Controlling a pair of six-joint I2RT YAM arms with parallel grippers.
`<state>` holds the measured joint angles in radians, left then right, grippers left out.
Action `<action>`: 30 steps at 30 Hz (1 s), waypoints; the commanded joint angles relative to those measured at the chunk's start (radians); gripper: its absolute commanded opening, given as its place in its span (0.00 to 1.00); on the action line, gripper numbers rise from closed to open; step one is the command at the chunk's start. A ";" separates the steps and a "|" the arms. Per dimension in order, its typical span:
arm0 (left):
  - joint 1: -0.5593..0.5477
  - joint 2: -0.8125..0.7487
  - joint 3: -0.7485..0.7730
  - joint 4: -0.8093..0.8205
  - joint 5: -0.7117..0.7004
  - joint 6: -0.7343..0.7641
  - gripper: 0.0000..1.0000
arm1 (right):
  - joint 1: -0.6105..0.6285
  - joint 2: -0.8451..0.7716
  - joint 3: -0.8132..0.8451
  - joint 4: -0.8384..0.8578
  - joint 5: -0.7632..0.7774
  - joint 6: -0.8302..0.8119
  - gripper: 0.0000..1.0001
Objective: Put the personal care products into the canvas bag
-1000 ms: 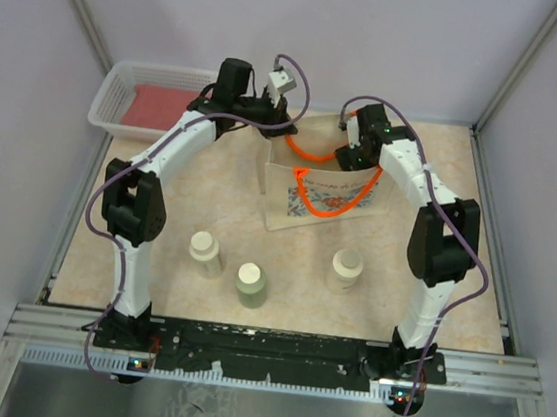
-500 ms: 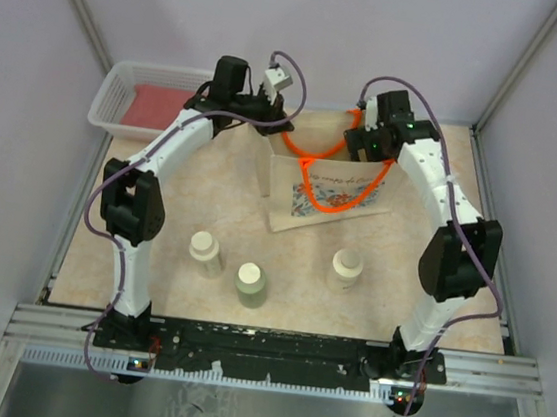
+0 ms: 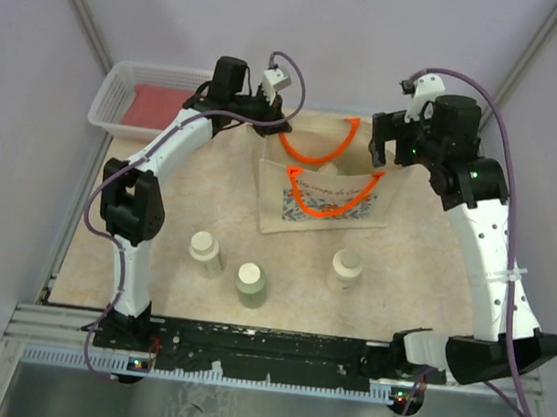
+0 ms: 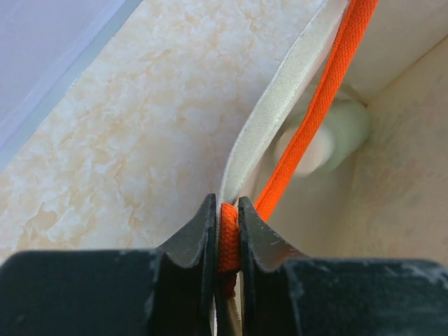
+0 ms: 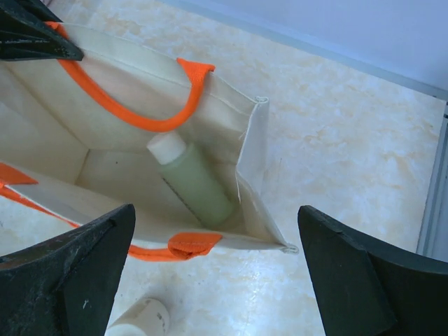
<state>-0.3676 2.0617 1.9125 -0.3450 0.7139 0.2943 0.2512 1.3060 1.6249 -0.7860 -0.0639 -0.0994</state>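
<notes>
I should keep moving my open right gripper toward the nearest cream bottle until its fingers are on both sides of the body (image 3: 342, 280), because that bottle (image 3: 346, 267) stands upright, away from the green bottle.
The canvas bag (image 3: 321, 203) stands open at mid-table, its orange handles (image 3: 310, 154) hanging down. My left gripper (image 3: 272, 127) is shut on the orange handle (image 4: 228, 241) at the bag's left rim, holding the mouth open. One pale green bottle (image 5: 197, 183) lies inside the bag, also visible blurred in the left wrist view as a bottle (image 4: 329, 136). My right gripper (image 3: 382, 146) hangs open and empty above the bag's right end (image 5: 215, 210). In front of the bag stand a cream bottle (image 3: 205, 252), a green bottle (image 3: 251, 284) and another cream bottle (image 3: 346, 270).
A white mesh basket (image 3: 116, 99) holding a red flat item (image 3: 161, 105) sits at the back left corner. Pale walls close in the table on three sides. A black rail (image 3: 263, 346) runs along the near edge.
My right gripper opened wide, lifted out of the bag's mouth and drew back to the right. The bag's right side settled. The left gripper kept its hold on the handle.
</notes>
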 commanded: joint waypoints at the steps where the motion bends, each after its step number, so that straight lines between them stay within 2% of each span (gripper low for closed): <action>1: 0.013 0.008 0.037 0.024 -0.024 0.025 0.00 | 0.027 0.006 -0.046 0.016 -0.014 0.020 0.99; 6: 0.013 0.028 0.062 0.013 -0.069 0.032 0.00 | 0.082 -0.040 -0.004 -0.148 -0.102 0.002 0.99; 8: 0.013 0.034 0.067 0.014 -0.094 0.032 0.00 | 0.146 -0.060 -0.046 -0.205 -0.098 -0.010 0.99; 12: 0.014 0.041 0.073 0.015 -0.124 0.035 0.00 | 0.241 -0.137 -0.176 -0.210 -0.103 0.021 0.99; 19: 0.015 0.059 0.098 0.018 -0.127 0.020 0.00 | 0.271 -0.226 -0.264 -0.316 -0.125 0.088 0.99; 24: 0.016 0.062 0.108 0.014 -0.125 0.021 0.00 | 0.286 -0.238 -0.399 -0.285 -0.116 0.104 0.99; 30: 0.015 0.054 0.105 0.002 -0.129 0.026 0.00 | 0.325 -0.180 -0.422 -0.261 -0.065 0.157 0.99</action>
<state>-0.3641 2.1094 1.9800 -0.3607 0.6098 0.3077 0.5468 1.0977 1.1889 -1.0859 -0.1658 0.0090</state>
